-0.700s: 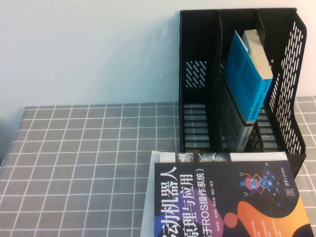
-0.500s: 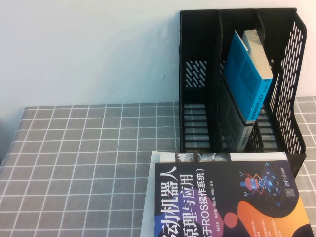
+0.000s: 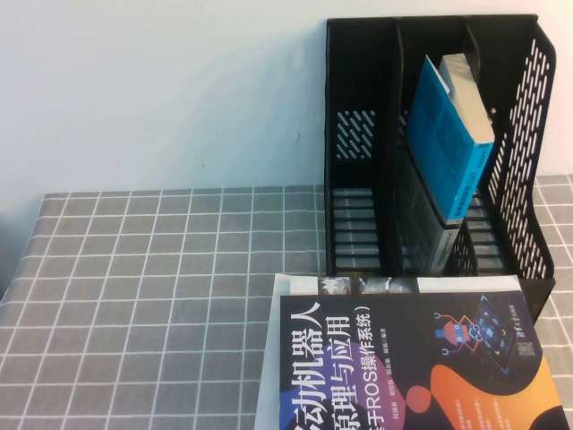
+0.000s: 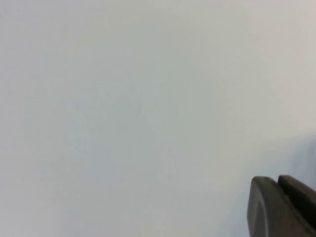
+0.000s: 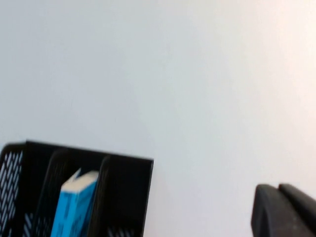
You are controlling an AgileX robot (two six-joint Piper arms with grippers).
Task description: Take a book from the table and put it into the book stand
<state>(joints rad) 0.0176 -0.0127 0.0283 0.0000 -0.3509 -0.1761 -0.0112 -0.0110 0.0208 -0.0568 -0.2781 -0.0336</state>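
Note:
The dark book's title end (image 3: 281,354) is inside the white-edged book's edge, so the first thing to do is for my right gripper to push the dark book's orange end (image 3: 543,363) toward my left gripper.
The dark navy book (image 3: 421,367) with the white Chinese title and orange-purple swirl lies flat on the grey grid table (image 3: 161,269) at the front right, just in front of the book stand (image 3: 358,143). The tall black stand has three compartments; its left and right ones look empty. Neither gripper shows in the high view. My left gripper (image 4: 276,180) shows only its dark fingertips, pressed together and empty, against a blank wall. My right gripper (image 5: 278,187) is likewise shut and empty, raised, with the stand (image 5: 126,197) in its view.
A thick bright-blue book (image 3: 448,152) leans in the stand's middle compartment; it also shows in the right wrist view (image 5: 74,202). A white-edged book or sheet (image 3: 273,358) lies under the dark book. A pale wall stands behind the table.

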